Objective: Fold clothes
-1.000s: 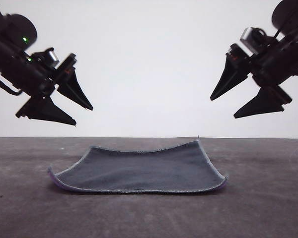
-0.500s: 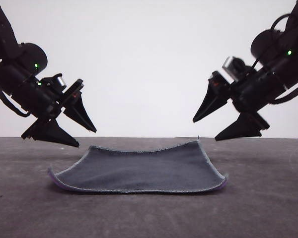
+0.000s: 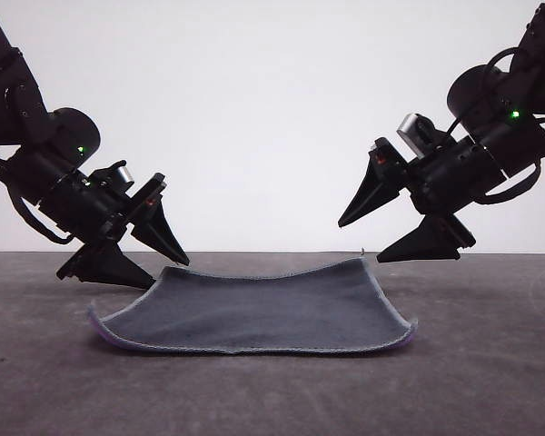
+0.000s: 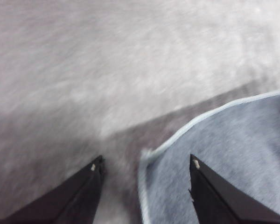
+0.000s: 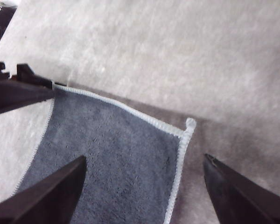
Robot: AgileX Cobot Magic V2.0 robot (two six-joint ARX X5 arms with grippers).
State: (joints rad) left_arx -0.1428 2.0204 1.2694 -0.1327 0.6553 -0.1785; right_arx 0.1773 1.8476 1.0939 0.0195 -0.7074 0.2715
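Note:
I expect the cloth (image 3: pixel 263 313) to stay puffed up in a rounded loop at the crease when I fold it over, because the front corners (image 3: pixel 407 333) curl up by themselves.
The cloth (image 3: pixel 263 311) lies spread on the grey table, dark grey face up, with light stitched edging and a sliver of purple along its front edge. My left gripper (image 3: pixel 170 274) is open just above the cloth's far left corner (image 4: pixel 147 156), which sits between the fingertips in the left wrist view. My right gripper (image 3: pixel 359 242) hangs open a little above the far right corner (image 5: pixel 189 125), and that corner curls up slightly.
Bare grey table (image 3: pixel 490 363) surrounds the cloth on all sides. A plain white wall (image 3: pixel 272 109) stands behind. The left arm's fingers (image 5: pixel 14 91) show beyond the cloth in the right wrist view.
Both arms have come down and inward toward the cloth's far corners. The left gripper is now almost at the cloth. The cloth has not moved.

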